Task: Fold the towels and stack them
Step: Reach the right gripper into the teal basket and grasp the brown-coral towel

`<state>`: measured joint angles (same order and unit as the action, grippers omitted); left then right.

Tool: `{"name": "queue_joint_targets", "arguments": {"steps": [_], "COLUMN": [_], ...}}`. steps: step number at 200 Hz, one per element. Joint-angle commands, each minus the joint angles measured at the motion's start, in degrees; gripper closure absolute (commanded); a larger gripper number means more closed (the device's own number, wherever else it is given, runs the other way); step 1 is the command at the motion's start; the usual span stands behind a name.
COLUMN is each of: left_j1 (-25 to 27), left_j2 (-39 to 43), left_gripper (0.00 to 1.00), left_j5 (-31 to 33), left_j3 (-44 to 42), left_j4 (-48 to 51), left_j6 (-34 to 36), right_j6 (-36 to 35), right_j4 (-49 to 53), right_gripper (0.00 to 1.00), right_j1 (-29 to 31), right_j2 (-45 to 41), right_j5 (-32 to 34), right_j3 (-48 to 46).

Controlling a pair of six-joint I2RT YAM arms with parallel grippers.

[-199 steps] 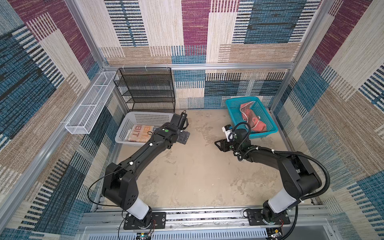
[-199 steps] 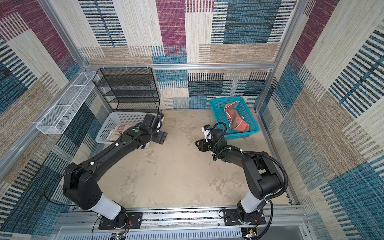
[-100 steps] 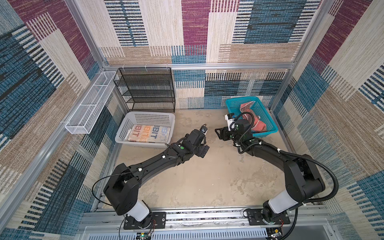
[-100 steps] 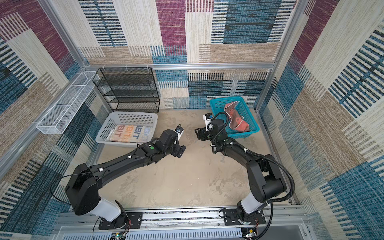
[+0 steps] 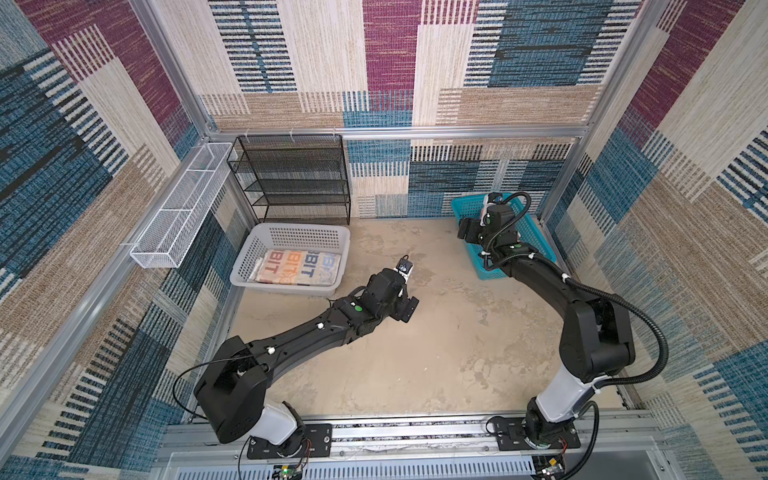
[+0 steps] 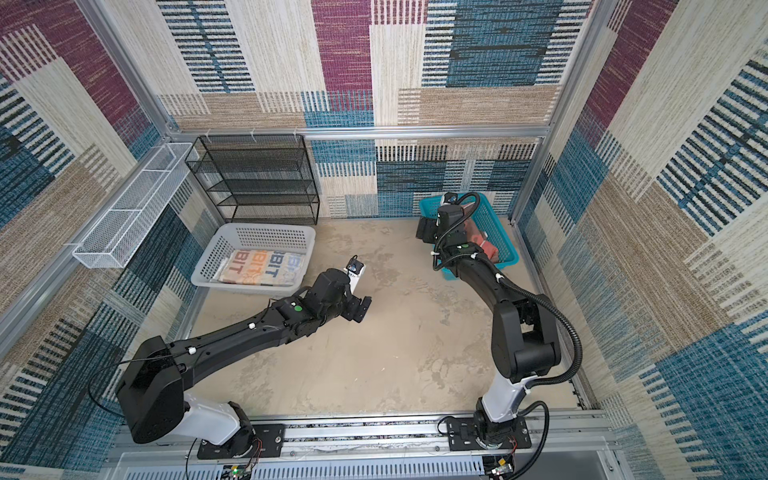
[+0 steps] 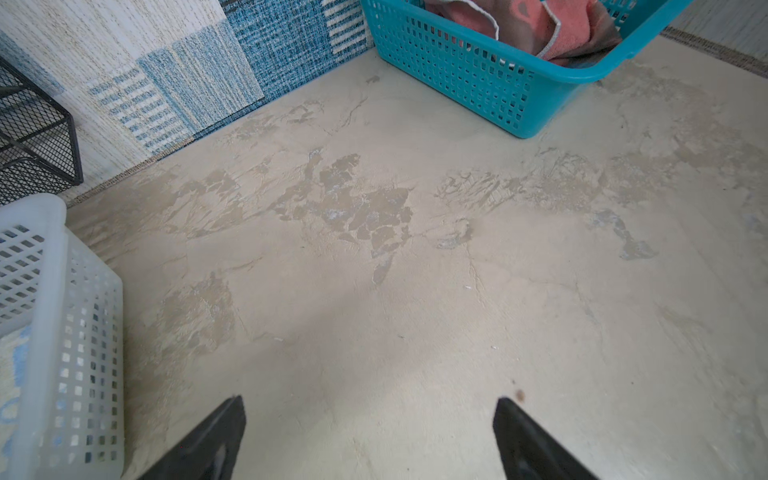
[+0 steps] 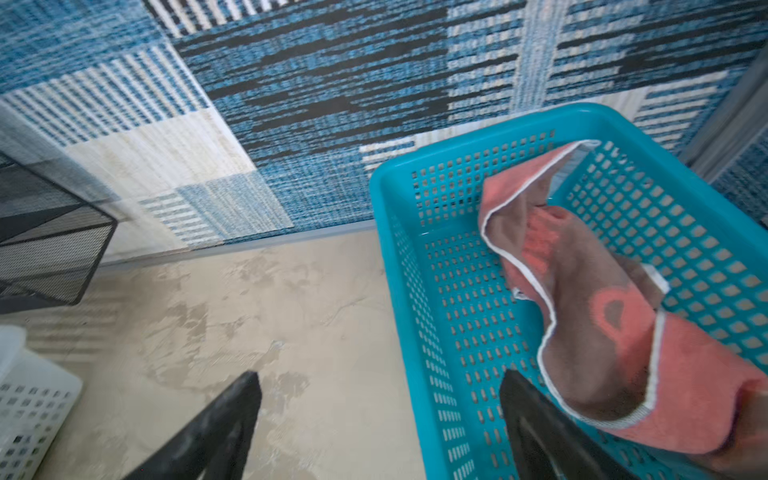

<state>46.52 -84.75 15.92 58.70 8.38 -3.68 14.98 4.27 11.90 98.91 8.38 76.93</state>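
The coral towel's white edge (image 8: 537, 288) is next to the open basket's bottom (image 8: 472, 312), so my right gripper keeps going in and down until its fingers are on both sides of that edge.
A folded white lettered towel (image 5: 297, 268) (image 6: 264, 266) lies in the white basket (image 5: 291, 232). A crumpled coral-orange and brown towel (image 8: 594, 316) (image 7: 540, 25) (image 6: 478, 237) sits in the teal basket (image 8: 457, 137) (image 5: 536, 237). My left gripper (image 5: 409, 309) (image 6: 361, 309) (image 7: 369, 399) hangs open over the bare table's middle, holding nothing. My right gripper (image 5: 467, 230) (image 6: 426, 230) (image 8: 379, 374) is open above the teal basket's left wall, one finger over the table, the other over the basket floor just beside the coral towel.
A black mesh shelf rack (image 5: 291, 178) stands against the back wall behind the white basket. A white wire tray (image 5: 178, 208) hangs on the left wall. The teal basket (image 7: 478, 75) sits in the back right corner, close to the walls.
My left gripper has left the white basket and swung right to the table's middle. My right gripper has moved back to the teal basket and opened wider.
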Motion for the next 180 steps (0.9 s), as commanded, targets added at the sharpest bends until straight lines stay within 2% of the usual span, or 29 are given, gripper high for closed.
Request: {"name": "queue_joint_targets", "arguments": {"steps": [1, 36, 79, 114, 180], "left_j1": [0.0, 0.0, 0.0, -0.1, 0.0], "left_j2": [0.4, 0.3, 0.4, 0.1, -1.3], "left_gripper": [0.03, 0.03, 0.03, 0.03, 0.03], "left_j5": [-0.4, 0.7, 1.7, 2.7, 4.4], "left_j3": [-0.4, -1.6, -2.7, -3.2, -3.1], "left_j4": [-1.7, -2.0, -1.5, -1.1, 0.3], "left_j6": [-0.9, -1.0, -0.7, -0.3, 0.3], "right_j6": [2.8, 9.9, 15.2, 16.9, 17.9], "right_j4": [2.1, 9.4, 15.7, 24.1, 32.7], "right_gripper": [0.01, 0.0, 0.0, 0.0, 0.05], "right_j1": [-1.3, -5.3, -8.1, -9.5, -10.1], "right_j2": [1.2, 6.9, 15.6, 24.2, 36.2], "right_j5": [6.5, 8.5, 8.4, 8.4, 2.4], "right_j3": [2.3, 9.1, 18.3, 29.6, 45.9]}}
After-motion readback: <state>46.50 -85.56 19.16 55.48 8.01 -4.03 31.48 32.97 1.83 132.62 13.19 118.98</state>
